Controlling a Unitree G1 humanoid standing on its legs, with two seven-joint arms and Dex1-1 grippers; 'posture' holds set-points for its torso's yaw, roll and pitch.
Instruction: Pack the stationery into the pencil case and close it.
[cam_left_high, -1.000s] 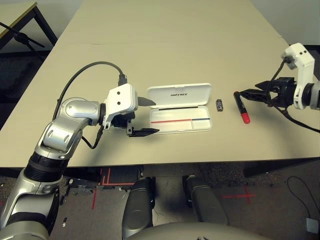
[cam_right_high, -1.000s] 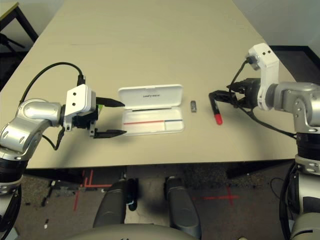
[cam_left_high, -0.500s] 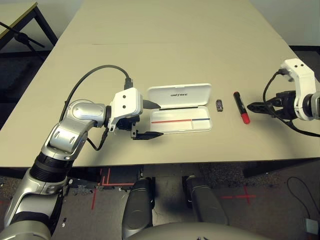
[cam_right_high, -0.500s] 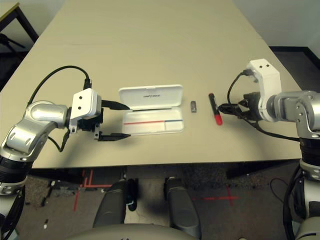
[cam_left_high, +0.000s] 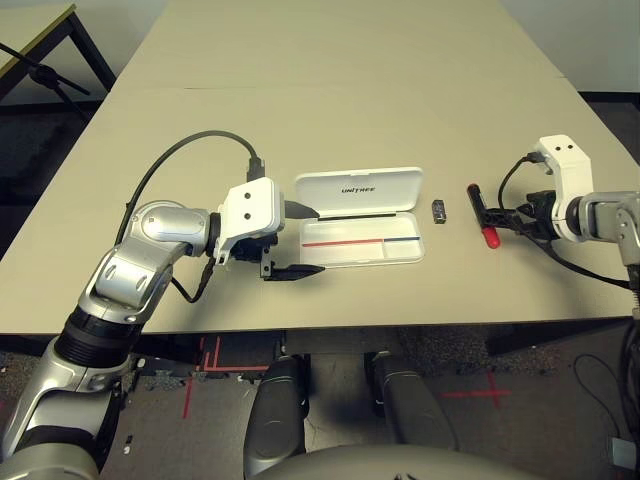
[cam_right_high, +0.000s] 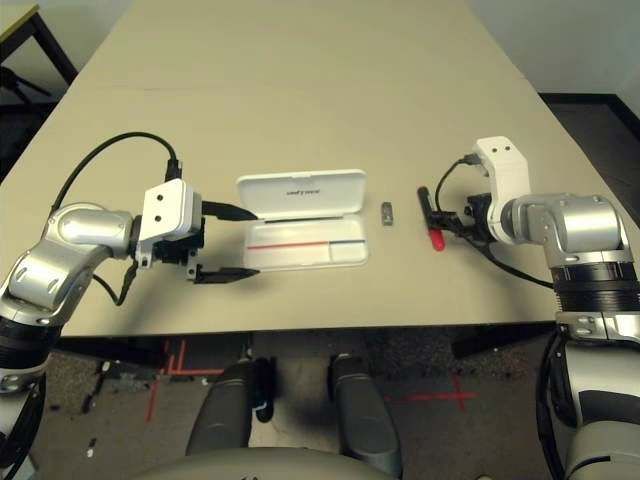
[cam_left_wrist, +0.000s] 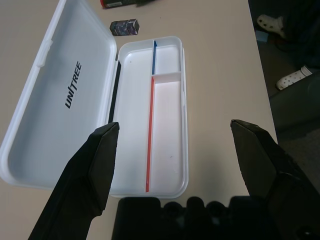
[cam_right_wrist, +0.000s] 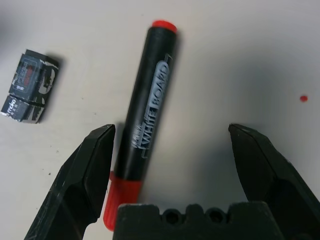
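Observation:
The marker (cam_left_high: 478, 203) under the robot's right gripper is lying crosswise to the tray, so next the right gripper picks it up and turns it lengthwise into the long rear compartment (cam_left_high: 345, 229).
The white pencil case (cam_left_high: 360, 215) lies open mid-table, its lid (cam_left_wrist: 75, 90) flat behind the empty tray (cam_left_wrist: 185, 115). My left gripper (cam_left_high: 312, 240) is open at the case's left end, its fingers pointing along the tray without touching it. To the right of the case sits a small dark block (cam_left_high: 438, 210), then a red-and-black marker (cam_left_high: 482, 214). My right gripper (cam_right_wrist: 170, 132) is open and low over the marker (cam_right_wrist: 147, 95), with a finger on each side of it. The marker lies close to one fingertip (cam_right_wrist: 97, 150). The block (cam_right_wrist: 29, 86) is outside the fingers.
The table's front edge (cam_left_high: 330, 325) runs just below the case. Bare tabletop stretches behind the case. A black cable (cam_left_high: 180, 150) arcs over my left forearm. Another table's corner (cam_left_high: 30, 30) stands at the far left.
My right gripper came down and in toward the marker, so its open fingers now straddle it. My left gripper edged a little toward the case earlier and has since stayed still.

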